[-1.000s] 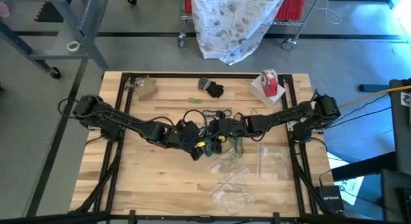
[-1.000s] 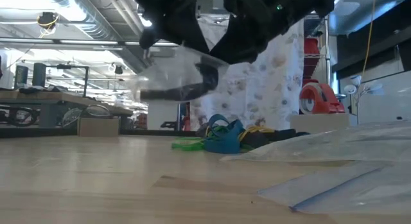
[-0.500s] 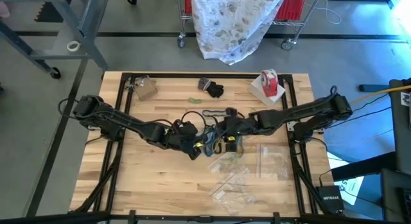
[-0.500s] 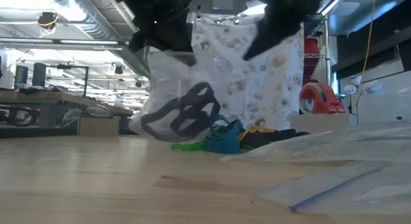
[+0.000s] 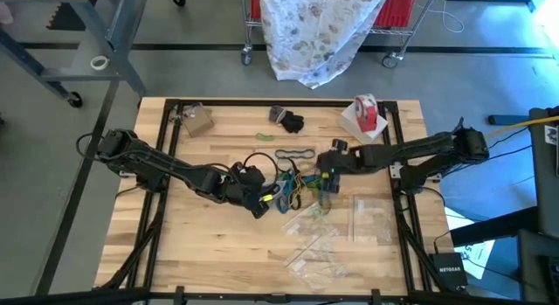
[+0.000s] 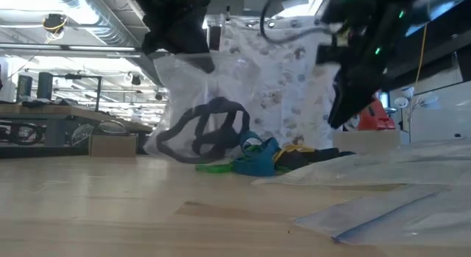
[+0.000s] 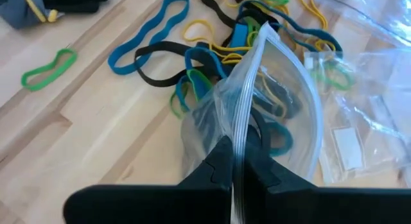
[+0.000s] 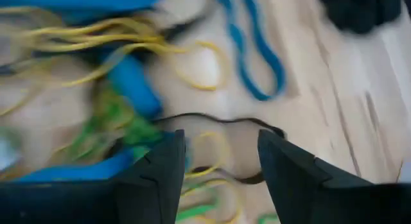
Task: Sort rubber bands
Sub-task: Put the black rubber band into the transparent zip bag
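Note:
My right gripper keeps going down until it closes on the loop's loose end (image 8: 277, 129), because a black band's loop (image 8: 221, 118) is sticking out of the pile under my open fingers.
A loose pile of rubber bands (image 5: 295, 181) in blue, yellow, green and black lies at the table's middle, also visible in the low view (image 6: 257, 157). One blue band (image 5: 294, 154) and one green band (image 5: 265, 136) lie apart, farther back. My left gripper (image 5: 262, 203) is shut on a clear zip bag (image 6: 188, 95) with black bands (image 6: 210, 132) in its bottom. My right gripper (image 5: 325, 181) hovers open over the pile's right side, touching nothing. The right wrist view shows its fingers (image 8: 154, 179) spread above blue, yellow and green bands (image 8: 128, 83). My left gripper (image 7: 232, 172) pinches the bag's zip strip (image 7: 243, 131) between its two fingers, at one end of the bag's mouth. The fingers slant down from the table's left side. The bag hangs below them; whether its lower end (image 6: 165, 150) touches the table, I cannot tell.
Several empty clear bags (image 5: 349, 222) lie flat near the table's right front. A red-and-white tape roll (image 5: 365, 113) stands at the far right, a small cardboard box (image 5: 196, 120) at the far left, and a dark bundle (image 5: 288, 121) at the far middle.
My right gripper has drawn away from the bag toward the table's right edge and tipped down over the pile. The bag, earlier stretched out level between the two grippers, now hangs from my left gripper, with the black bands fallen to its bottom.

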Action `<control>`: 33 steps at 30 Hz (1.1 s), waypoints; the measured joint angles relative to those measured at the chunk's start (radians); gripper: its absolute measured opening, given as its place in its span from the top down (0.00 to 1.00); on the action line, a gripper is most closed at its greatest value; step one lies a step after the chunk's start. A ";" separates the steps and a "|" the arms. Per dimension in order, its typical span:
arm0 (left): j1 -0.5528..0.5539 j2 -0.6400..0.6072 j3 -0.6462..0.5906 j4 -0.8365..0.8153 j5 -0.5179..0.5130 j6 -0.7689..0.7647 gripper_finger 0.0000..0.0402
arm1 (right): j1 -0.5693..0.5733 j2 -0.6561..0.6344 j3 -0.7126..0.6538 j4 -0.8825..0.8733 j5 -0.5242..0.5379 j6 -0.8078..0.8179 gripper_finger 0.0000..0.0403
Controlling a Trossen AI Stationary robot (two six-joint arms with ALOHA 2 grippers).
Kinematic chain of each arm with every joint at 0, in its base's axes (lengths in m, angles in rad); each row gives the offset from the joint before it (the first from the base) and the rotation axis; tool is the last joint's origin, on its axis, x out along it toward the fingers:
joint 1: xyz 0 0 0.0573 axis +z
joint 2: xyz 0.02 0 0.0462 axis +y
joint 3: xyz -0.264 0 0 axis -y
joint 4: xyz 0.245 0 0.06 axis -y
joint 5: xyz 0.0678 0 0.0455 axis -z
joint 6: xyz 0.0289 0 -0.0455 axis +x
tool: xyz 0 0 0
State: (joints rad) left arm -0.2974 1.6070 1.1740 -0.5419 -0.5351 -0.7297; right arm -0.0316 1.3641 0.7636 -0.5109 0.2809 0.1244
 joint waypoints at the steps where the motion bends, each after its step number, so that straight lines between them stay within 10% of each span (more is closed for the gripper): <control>1: 0.000 0.000 0.000 0.000 0.000 0.004 1.00 | -0.039 -0.001 -0.019 0.022 -0.004 0.005 0.53; 11: 0.005 0.000 0.000 0.003 0.000 0.027 1.00 | -0.336 0.034 -0.121 0.143 -0.167 -0.025 0.54; 18: 0.006 0.000 0.000 0.006 0.000 0.033 1.00 | -0.358 0.112 -0.145 0.215 -0.187 -0.054 0.64; 25: 0.010 0.000 0.000 0.009 0.000 0.046 1.00 | -0.355 0.128 -0.143 0.237 -0.122 -0.116 0.97; 33: 0.008 0.000 0.000 0.008 0.000 0.038 1.00 | -0.343 -0.023 -0.108 0.178 -0.046 -0.140 0.99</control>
State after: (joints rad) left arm -0.2897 1.6070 1.1740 -0.5343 -0.5350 -0.6914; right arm -0.3749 1.3415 0.6551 -0.3327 0.2349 -0.0159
